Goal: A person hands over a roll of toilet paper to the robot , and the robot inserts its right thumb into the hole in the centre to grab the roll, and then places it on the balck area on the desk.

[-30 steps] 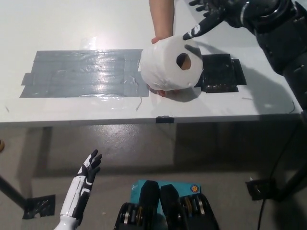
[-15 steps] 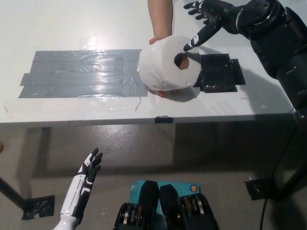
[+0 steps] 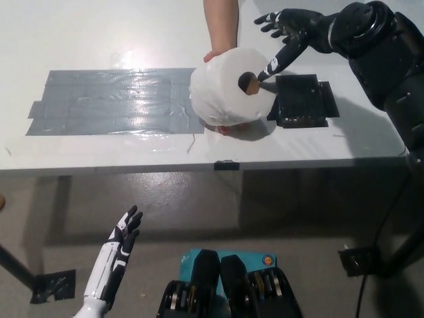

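My thumb's end is narrower than the brown core hole (image 3: 249,83), so the toilet paper roll (image 3: 220,89) will stay upright when I pull my thumb out.
A person's hand (image 3: 220,40) reaches in from the top and holds a white toilet paper roll (image 3: 225,89) above the white desk (image 3: 99,40), its brown core hole facing right. My black right hand (image 3: 291,30) is open, fingers spread, and its thumb tip sits at or just inside the hole. The black area (image 3: 301,99) lies on the desk just right of the roll. My white left hand (image 3: 122,235) rests open, low at the lower left, below the desk edge.
A wide patch of grey tape (image 3: 112,103) covers the desk left of the roll. The desk's front edge (image 3: 212,165) runs across the middle, with floor below. A black stand base (image 3: 361,258) sits on the floor at the lower right.
My right hand moved left and down, bringing its thumb from the roll's upper edge to the core hole. The person shifted the roll slightly left and up. My left hand stayed put.
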You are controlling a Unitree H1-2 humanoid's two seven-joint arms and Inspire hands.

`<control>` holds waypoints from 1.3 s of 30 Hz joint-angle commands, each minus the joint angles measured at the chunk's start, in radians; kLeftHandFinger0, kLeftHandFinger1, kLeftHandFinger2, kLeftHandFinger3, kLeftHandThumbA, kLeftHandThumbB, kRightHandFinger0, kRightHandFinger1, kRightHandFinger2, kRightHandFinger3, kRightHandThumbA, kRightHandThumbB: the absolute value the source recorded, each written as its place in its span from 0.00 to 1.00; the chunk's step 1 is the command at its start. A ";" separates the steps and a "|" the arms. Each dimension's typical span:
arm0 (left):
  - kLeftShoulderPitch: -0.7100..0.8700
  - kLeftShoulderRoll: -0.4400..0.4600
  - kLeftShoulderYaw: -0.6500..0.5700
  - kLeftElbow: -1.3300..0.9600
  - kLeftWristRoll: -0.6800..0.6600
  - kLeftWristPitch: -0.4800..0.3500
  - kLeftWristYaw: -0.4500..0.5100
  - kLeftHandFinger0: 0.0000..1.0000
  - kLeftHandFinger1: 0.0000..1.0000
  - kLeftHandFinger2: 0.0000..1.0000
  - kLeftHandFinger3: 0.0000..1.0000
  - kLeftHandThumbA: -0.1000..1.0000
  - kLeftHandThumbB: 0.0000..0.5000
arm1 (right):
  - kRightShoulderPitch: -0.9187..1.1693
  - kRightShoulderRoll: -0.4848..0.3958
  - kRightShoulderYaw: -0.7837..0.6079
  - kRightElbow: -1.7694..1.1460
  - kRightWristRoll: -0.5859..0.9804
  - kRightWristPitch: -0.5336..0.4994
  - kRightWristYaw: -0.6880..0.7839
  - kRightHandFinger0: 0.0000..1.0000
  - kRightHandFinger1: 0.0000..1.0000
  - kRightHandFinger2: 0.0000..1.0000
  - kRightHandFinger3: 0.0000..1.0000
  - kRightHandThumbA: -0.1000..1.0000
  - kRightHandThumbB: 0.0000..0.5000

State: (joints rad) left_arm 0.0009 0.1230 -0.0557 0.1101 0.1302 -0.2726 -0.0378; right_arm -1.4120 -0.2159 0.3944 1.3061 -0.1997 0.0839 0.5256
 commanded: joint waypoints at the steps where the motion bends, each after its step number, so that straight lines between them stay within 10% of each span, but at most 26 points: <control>1: -0.002 0.011 -0.007 -0.013 0.014 -0.034 -0.004 1.00 1.00 1.00 1.00 0.98 0.37 | -0.059 -0.008 -0.021 0.008 -0.001 -0.120 0.033 1.00 1.00 1.00 1.00 0.93 0.83; 7: -0.005 0.015 -0.007 -0.017 0.014 -0.028 -0.007 1.00 1.00 1.00 1.00 0.98 0.37 | -0.059 0.015 -0.033 0.021 -0.014 -0.066 -0.004 1.00 1.00 1.00 1.00 0.93 0.99; 39: -0.001 0.017 -0.019 -0.035 0.001 -0.009 -0.015 1.00 1.00 1.00 1.00 0.96 0.40 | -0.019 0.050 -0.006 0.025 -0.118 -0.017 -0.158 1.00 1.00 1.00 1.00 1.00 1.00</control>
State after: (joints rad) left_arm 0.0018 0.1301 -0.0712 0.1090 0.1370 -0.2715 -0.0384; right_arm -1.3845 -0.1584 0.3761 1.3333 -0.2844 0.0695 0.4247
